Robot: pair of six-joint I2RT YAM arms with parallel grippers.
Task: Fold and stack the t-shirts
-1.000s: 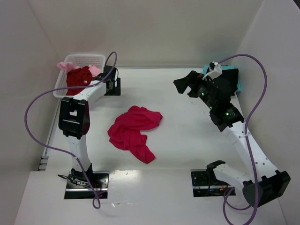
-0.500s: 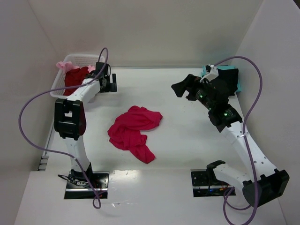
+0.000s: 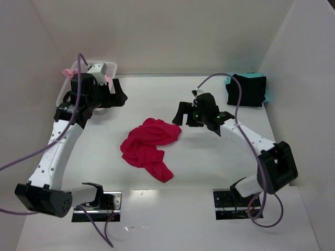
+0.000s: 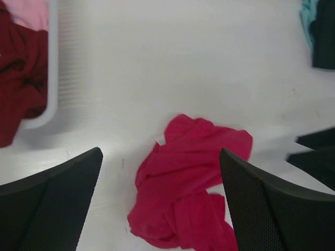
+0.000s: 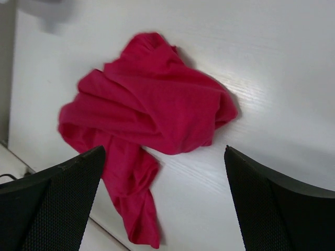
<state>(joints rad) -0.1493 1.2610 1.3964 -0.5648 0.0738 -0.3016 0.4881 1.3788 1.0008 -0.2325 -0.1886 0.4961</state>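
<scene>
The crumpled crimson-pink t-shirt has loose folds lying over each other across it, so I expect it to get much wider and sag between my grippers when I pull it apart.
A crumpled crimson-pink t-shirt lies mid-table, and its small white neck tag shows in the left wrist view. My left gripper is open and empty, up and to the left of the shirt. My right gripper is open and empty, just past the shirt's far right edge. A folded black tee lies on a teal one at the back right. A dark red tee and a pale pink one lie in the basket.
The white lattice basket stands at the back left, mostly hidden behind my left arm; its rim shows in the left wrist view. Walls close in the table on the left, back and right.
My left gripper has risen beside the basket and now looks over the table's middle. My right gripper has swung left from the black stack to beside the crimson shirt.
</scene>
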